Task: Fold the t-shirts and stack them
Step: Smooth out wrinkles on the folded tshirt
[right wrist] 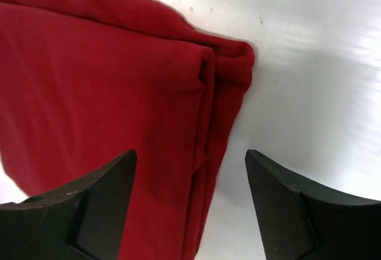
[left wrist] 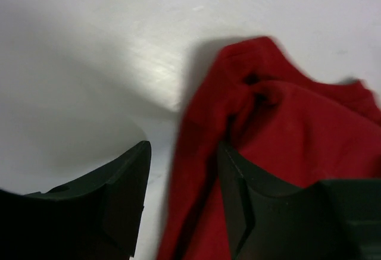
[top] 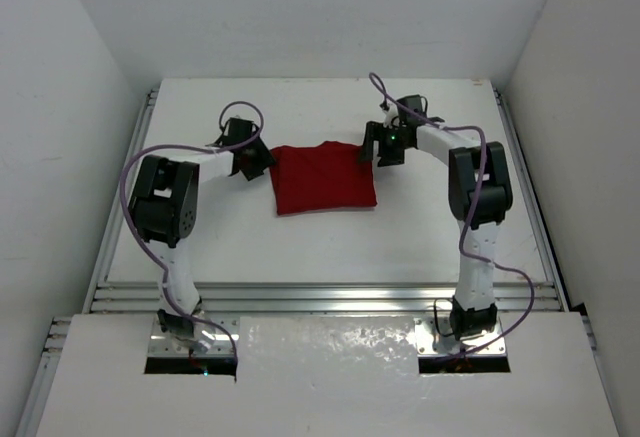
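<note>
The t-shirt's far corner [left wrist: 253,63] is bunched at my left gripper, so I should pinch its layers and straighten them while my right gripper steadies the opposite corner [right wrist: 234,60].
The dark red t-shirt [top: 325,179] lies folded into a rough rectangle on the white table [top: 320,242], between the two arms. My left gripper [top: 256,161] is open at the shirt's left far corner. In the left wrist view its jaws [left wrist: 181,179] stand apart with the shirt's bunched edge [left wrist: 297,129] running between them. My right gripper [top: 373,147] is open at the shirt's right far corner. In the right wrist view it [right wrist: 190,182] straddles the layered fold edge of the shirt [right wrist: 89,87]. Neither gripper is pinching cloth.
White walls close in on the left, right and back of the table. An aluminium rail [top: 320,297] runs along the near edge in front of the arm bases. Purple cables [top: 375,87] loop off both arms.
</note>
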Robot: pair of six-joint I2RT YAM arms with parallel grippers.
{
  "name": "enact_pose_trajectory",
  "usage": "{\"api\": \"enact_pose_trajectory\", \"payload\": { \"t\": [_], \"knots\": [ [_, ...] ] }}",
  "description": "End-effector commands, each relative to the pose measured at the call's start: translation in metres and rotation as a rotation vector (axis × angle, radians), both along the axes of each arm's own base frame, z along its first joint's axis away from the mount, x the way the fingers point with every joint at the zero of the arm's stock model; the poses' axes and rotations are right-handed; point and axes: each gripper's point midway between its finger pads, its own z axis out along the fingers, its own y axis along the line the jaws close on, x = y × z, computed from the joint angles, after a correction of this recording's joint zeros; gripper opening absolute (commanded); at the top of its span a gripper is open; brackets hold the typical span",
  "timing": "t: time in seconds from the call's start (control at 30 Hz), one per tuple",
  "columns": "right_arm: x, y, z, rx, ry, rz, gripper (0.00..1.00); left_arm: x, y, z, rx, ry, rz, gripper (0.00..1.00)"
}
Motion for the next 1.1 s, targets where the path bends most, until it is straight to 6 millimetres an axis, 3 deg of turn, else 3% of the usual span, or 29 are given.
{"api": "enact_pose_trajectory", "payload": {
  "t": [0.0,0.23,0.33,0.5,0.63,0.73,0.77,0.87,0.97,1.07],
  "knots": [
    [0.014,0.015,0.005,0.075,-0.062,0.065,0.74,0.035,-0.031,0.026,-0.152,-0.172,-0.168,0.44],
    [0.022,0.026,-0.005,0.115,-0.042,0.074,0.7,0.048,-0.043,-0.001,-0.239,-0.184,-0.271,0.32],
    [0.023,0.031,-0.005,0.132,-0.048,0.089,0.68,0.047,-0.057,0.0,-0.304,-0.211,-0.339,0.31],
    [0.028,0.042,-0.008,0.1,-0.054,0.115,0.46,0.044,-0.079,0.014,-0.416,-0.265,-0.46,0.31],
    [0.033,0.048,-0.008,0.093,-0.068,0.137,0.42,0.038,-0.088,0.024,-0.453,-0.3,-0.528,0.36],
    [0.033,0.044,-0.011,0.07,-0.056,0.127,0.47,0.038,-0.084,0.02,-0.431,-0.282,-0.538,0.43],
    [0.035,0.036,-0.013,0.028,-0.056,0.099,0.49,0.037,-0.076,0.011,-0.396,-0.24,-0.49,0.49],
    [0.033,0.03,-0.012,-0.001,-0.071,0.104,0.49,0.037,-0.06,0.01,-0.314,-0.235,-0.425,0.6],
    [0.034,0.026,-0.011,-0.018,-0.064,0.093,0.52,0.033,-0.046,-0.004,-0.257,-0.172,-0.368,0.63],
    [0.037,0.02,-0.009,-0.034,-0.071,0.078,0.63,0.033,-0.032,-0.004,-0.194,-0.153,-0.319,0.63]
  ]
}}
